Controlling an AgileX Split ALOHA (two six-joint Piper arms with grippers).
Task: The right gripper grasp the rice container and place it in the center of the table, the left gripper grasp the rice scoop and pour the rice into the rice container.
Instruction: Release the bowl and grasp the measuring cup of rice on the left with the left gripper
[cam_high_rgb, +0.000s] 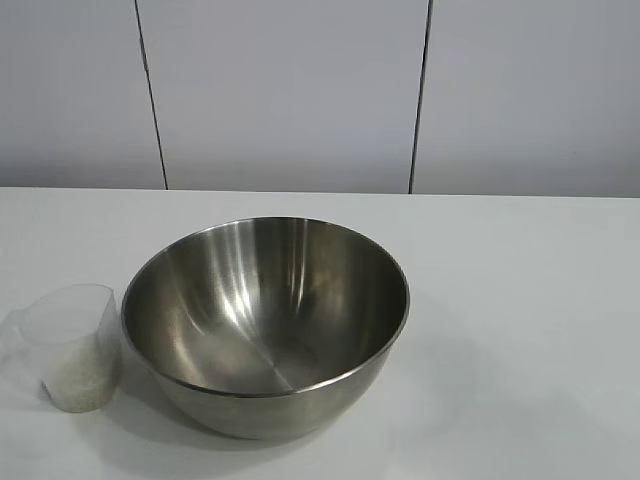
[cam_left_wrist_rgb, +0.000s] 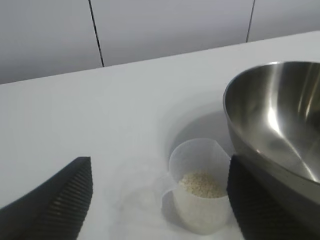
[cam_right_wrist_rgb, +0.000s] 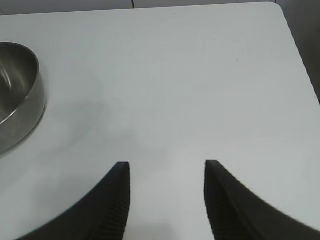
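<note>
The rice scoop stands tight (cam_high_rgb: 121, 336) against the rice container. Next, my left gripper grabs the scoop's handle and pulls the scoop clear before I pour.
The rice container (cam_high_rgb: 265, 320), a large steel bowl, stands empty in the middle of the white table (cam_high_rgb: 520, 300). Close at its left stands the rice scoop (cam_high_rgb: 72, 340), a clear plastic cup with rice (cam_high_rgb: 75, 380) in its bottom. Neither arm shows in the exterior view. In the left wrist view my left gripper (cam_left_wrist_rgb: 160, 160) is open, low over the table. The scoop (cam_left_wrist_rgb: 200, 215) with its rice (cam_left_wrist_rgb: 202, 184) stands in the gap, close to the finger beside the bowl (cam_left_wrist_rgb: 280, 110). My right gripper (cam_right_wrist_rgb: 167, 163) is open over bare table, apart from the bowl (cam_right_wrist_rgb: 15, 100).
A white panelled wall (cam_high_rgb: 290, 90) runs behind the table. The table's rounded corner and side edge (cam_right_wrist_rgb: 295, 55) show in the right wrist view, beyond the right gripper.
</note>
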